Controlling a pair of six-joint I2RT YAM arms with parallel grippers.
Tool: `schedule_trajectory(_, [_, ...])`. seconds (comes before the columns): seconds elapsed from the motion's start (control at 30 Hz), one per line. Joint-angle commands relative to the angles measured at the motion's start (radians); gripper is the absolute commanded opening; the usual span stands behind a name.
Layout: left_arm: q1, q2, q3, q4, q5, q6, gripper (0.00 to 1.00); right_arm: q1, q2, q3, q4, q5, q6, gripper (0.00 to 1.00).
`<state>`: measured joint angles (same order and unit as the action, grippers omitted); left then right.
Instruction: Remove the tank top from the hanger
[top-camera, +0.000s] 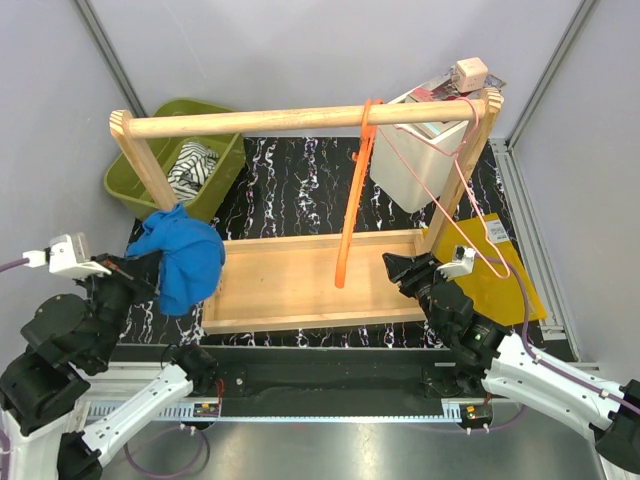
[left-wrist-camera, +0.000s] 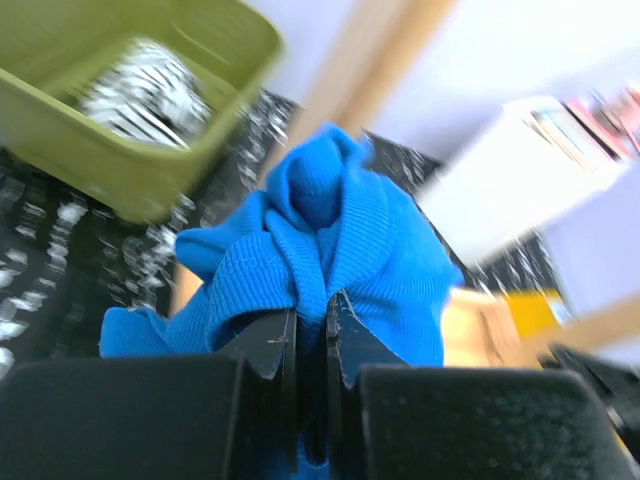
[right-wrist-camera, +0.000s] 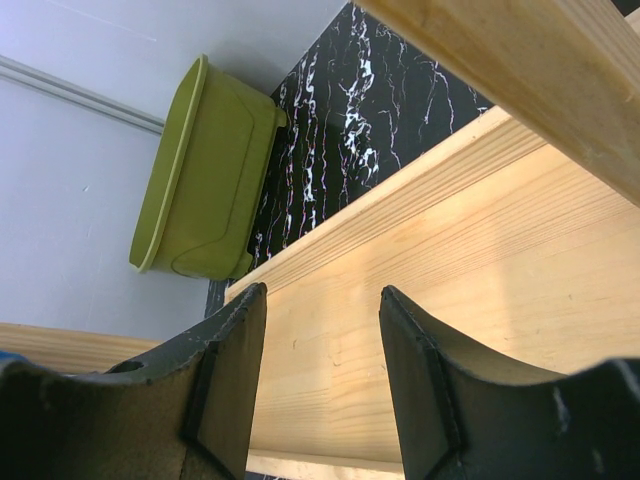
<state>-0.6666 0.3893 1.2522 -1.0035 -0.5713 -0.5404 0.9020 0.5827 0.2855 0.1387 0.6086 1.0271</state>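
Note:
My left gripper is to swing inward over the rack's base board (top-camera: 262, 268) and then reach under the rack's bar, because the rack's post (top-camera: 152, 176) stands between the tank top and the green bin.
The bright-blue tank top (top-camera: 184, 257) hangs bunched at the left end of the wooden rack, off the hanger. My left gripper (top-camera: 130, 268) is shut on a fold of the tank top (left-wrist-camera: 320, 250), its jaws pinching the cloth between them (left-wrist-camera: 311, 318). The orange hanger (top-camera: 355, 190) hangs bare from the wooden rail (top-camera: 300, 120), its arm slanting down toward the rack's base. My right gripper (top-camera: 400, 266) stands open over the wooden base board (right-wrist-camera: 420, 290), empty, its fingers (right-wrist-camera: 235, 340) apart, just right of the hanger's lower tip.
A green bin (top-camera: 180, 160) with a black-and-white striped garment (top-camera: 192, 168) sits at the back left, also the green bin (right-wrist-camera: 205, 175). A white box (top-camera: 420, 160) stands by the rack's right post. A pale-pink hanger (top-camera: 450, 200) and a yellow mat (top-camera: 500, 265) are at the right.

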Motion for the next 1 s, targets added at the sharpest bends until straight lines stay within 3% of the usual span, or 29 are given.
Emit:
schedule_trajectory(0.0, [-0.063,0.094,0.068,0.068,-0.275,0.063,0.00,-0.003,-0.004,-0.003,0.045,0.017,-0.032,0.57])
schedule_trajectory(0.17, [-0.188,0.077,0.127,0.132,-0.525,0.040,0.00,-0.005,-0.021,-0.016,0.045,0.013,-0.038,0.57])
schedule_trajectory(0.27, [-0.353,0.066,0.139,0.172,-0.698,0.077,0.00,-0.005,-0.029,-0.020,0.045,0.017,-0.042,0.57])
schedule_trajectory(0.33, [-0.520,0.063,0.144,0.169,-0.797,0.077,0.00,-0.003,-0.029,-0.020,0.045,0.022,-0.050,0.57])
schedule_trajectory(0.4, [-0.693,0.065,0.125,0.224,-0.947,0.152,0.00,-0.005,-0.026,-0.020,0.048,0.026,-0.055,0.57])
schedule_trajectory(0.5, [-0.850,0.048,0.057,0.357,-1.146,0.296,0.00,-0.003,-0.018,-0.020,0.053,0.029,-0.061,0.57])
schedule_trajectory(0.57, [-0.870,0.019,0.010,0.422,-1.147,0.309,0.00,-0.003,-0.014,-0.019,0.055,0.028,-0.065,0.57])
schedule_trajectory(0.67, [-0.873,-0.003,-0.077,0.608,-1.141,0.465,0.00,-0.005,-0.014,-0.016,0.056,0.033,-0.070,0.57])
schedule_trajectory(0.97, [-0.872,0.235,-0.099,0.628,-1.003,0.453,0.00,-0.005,0.012,-0.008,0.070,0.023,-0.068,0.57])
